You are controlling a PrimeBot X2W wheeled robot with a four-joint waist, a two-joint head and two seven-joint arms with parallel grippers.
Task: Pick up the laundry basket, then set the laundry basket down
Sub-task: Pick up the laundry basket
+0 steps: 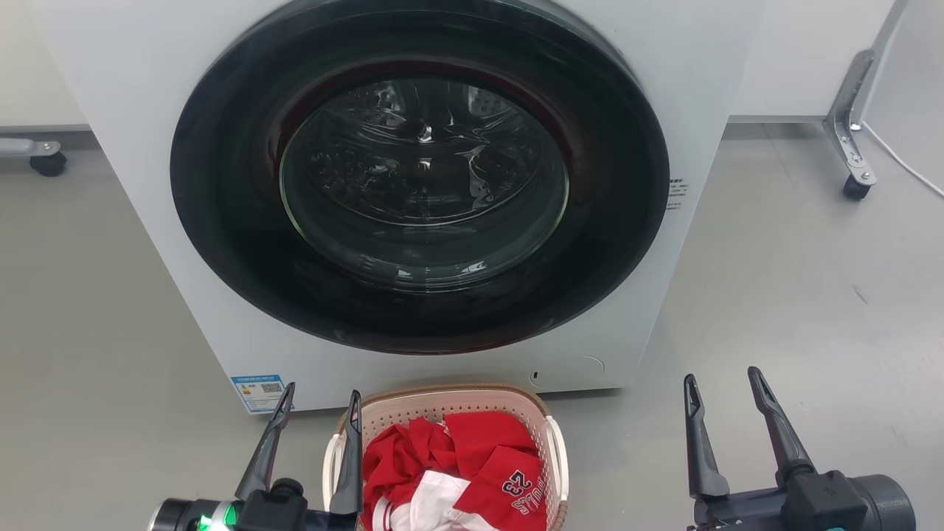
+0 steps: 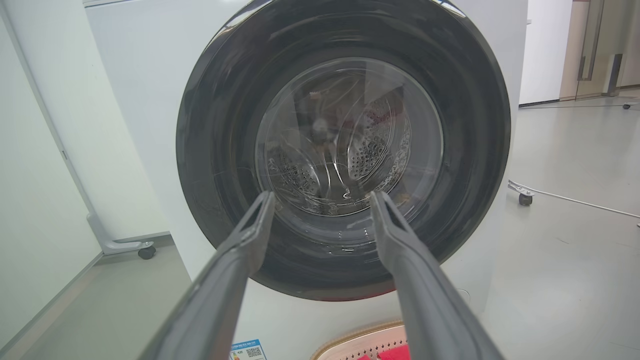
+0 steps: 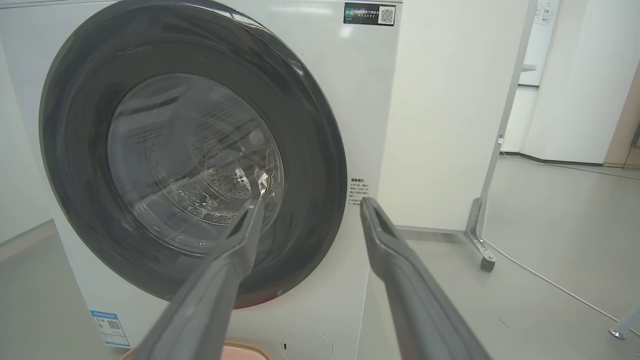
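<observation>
The red and white clothes (image 1: 456,473) should stay piled inside the laundry basket when I lift it, because the basket's holed side (image 1: 416,413) shows above them, below the basket's brown rim.
The laundry basket (image 1: 450,404), cream with a brown rim and white side handles, sits on the floor just in front of the washing machine, at the bottom centre of the head view. Red and white clothes (image 1: 457,472) fill it. My left gripper (image 1: 321,397) is open above the basket's left edge, its right finger over the left handle, holding nothing. My right gripper (image 1: 723,380) is open well to the right of the basket, apart from it. The left wrist view catches the basket's far rim (image 2: 357,336) at the bottom edge between my left gripper (image 2: 322,197) fingers. The right gripper (image 3: 310,202) points at the machine.
A white front-loading washing machine (image 1: 147,147) with a dark round door (image 1: 420,184) shut stands right behind the basket. A wheeled metal frame leg (image 1: 852,140) and a white cable (image 1: 903,166) lie at the right. Another caster (image 1: 48,158) shows at the left. Grey floor (image 1: 796,295) spreads on both sides.
</observation>
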